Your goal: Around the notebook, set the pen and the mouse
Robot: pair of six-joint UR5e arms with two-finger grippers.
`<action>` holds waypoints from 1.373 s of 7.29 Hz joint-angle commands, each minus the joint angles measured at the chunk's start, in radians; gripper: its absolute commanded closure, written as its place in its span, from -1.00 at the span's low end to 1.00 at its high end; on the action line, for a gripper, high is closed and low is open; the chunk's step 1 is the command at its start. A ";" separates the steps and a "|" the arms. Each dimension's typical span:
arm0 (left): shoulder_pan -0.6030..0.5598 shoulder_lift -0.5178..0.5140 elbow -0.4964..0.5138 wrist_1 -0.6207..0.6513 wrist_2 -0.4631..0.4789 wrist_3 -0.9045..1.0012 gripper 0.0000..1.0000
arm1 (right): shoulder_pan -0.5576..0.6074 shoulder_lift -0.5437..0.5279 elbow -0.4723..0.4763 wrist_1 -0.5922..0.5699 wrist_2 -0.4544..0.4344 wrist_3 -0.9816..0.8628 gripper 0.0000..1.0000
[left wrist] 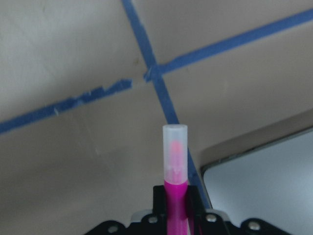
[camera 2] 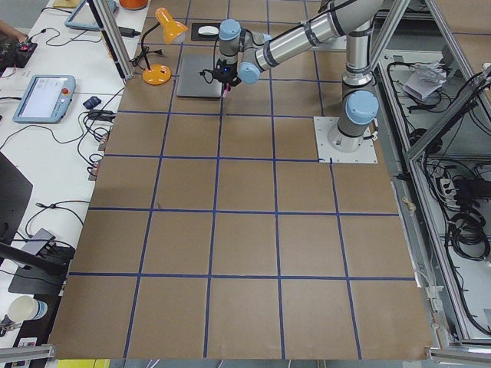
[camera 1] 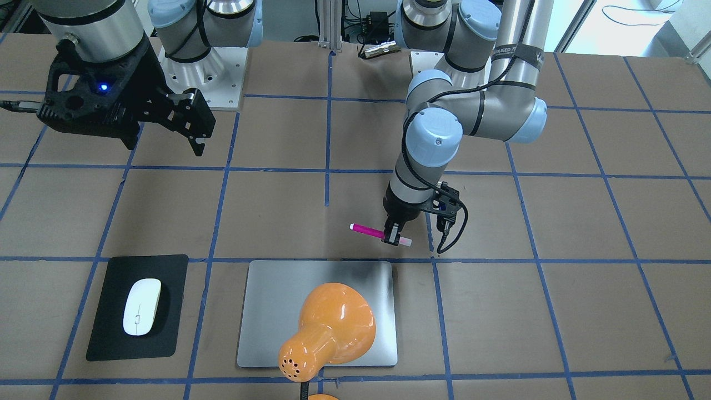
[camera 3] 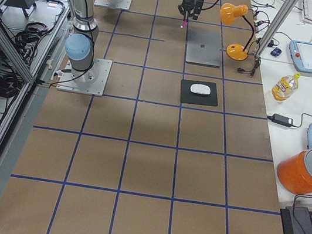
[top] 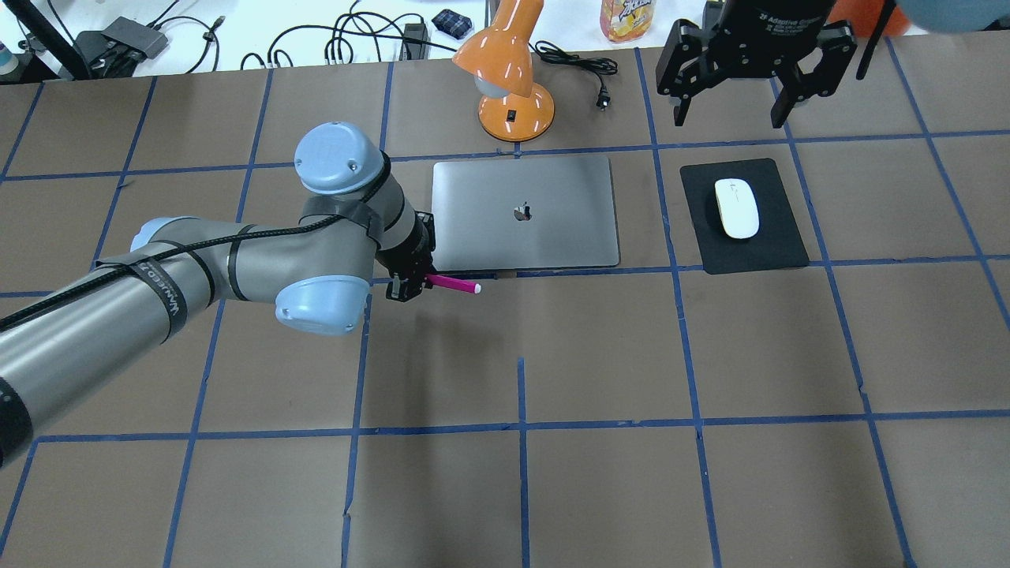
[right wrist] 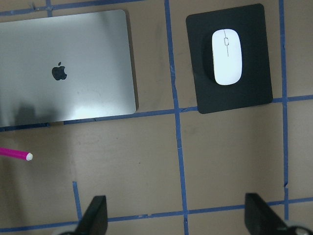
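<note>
The magenta pen (camera 1: 366, 230) is hanging level and the space before the silver notebook is clear, so the robot's left gripper goes on taking the pen there until it lies flat.
My left gripper (camera 1: 393, 238) is shut on the magenta pen (camera 1: 366, 229), holding it level and low over the table. The pen (top: 454, 282) lies along the near edge of the silver notebook (top: 525, 213), by its near-left corner. In the left wrist view the pen's pale end (left wrist: 174, 147) points past the notebook's rounded corner (left wrist: 274, 186). The white mouse (top: 736, 207) rests on a black mat (top: 777, 244) to the right of the notebook. My right gripper (top: 727, 110) hangs open and empty, high above the table beyond the mouse.
An orange desk lamp (top: 513, 79) stands just behind the notebook, its shade leaning over the far edge. Cables and a bottle lie past the table's far edge. Brown table surface (top: 600, 355) with blue tape lines stretches in front of the notebook.
</note>
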 commanded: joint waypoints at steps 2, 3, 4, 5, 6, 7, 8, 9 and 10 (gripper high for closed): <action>-0.117 -0.031 0.003 0.002 0.004 -0.223 1.00 | -0.001 -0.019 0.040 -0.056 0.004 -0.003 -1.00; -0.142 -0.042 0.003 0.002 0.002 -0.263 1.00 | 0.000 -0.023 0.044 -0.053 0.004 -0.004 -1.00; -0.162 -0.051 0.004 0.002 0.002 -0.274 1.00 | 0.000 -0.016 0.049 -0.058 0.003 -0.004 -1.00; -0.170 -0.060 0.003 0.002 0.002 -0.279 1.00 | 0.000 -0.021 0.050 -0.058 0.004 -0.003 -1.00; -0.177 -0.068 0.004 0.004 0.002 -0.286 1.00 | 0.000 -0.020 0.050 -0.059 0.004 -0.003 -1.00; -0.184 -0.070 0.014 0.005 0.001 -0.307 1.00 | 0.000 -0.019 0.050 -0.059 0.004 -0.003 -1.00; -0.185 -0.085 0.046 -0.001 0.001 -0.311 1.00 | 0.000 -0.019 0.052 -0.058 0.004 -0.003 -1.00; -0.188 -0.103 0.067 -0.006 0.001 -0.324 1.00 | 0.000 -0.019 0.052 -0.058 0.006 -0.003 -1.00; -0.194 -0.119 0.067 -0.006 0.002 -0.326 1.00 | 0.000 -0.019 0.052 -0.058 0.006 -0.003 -1.00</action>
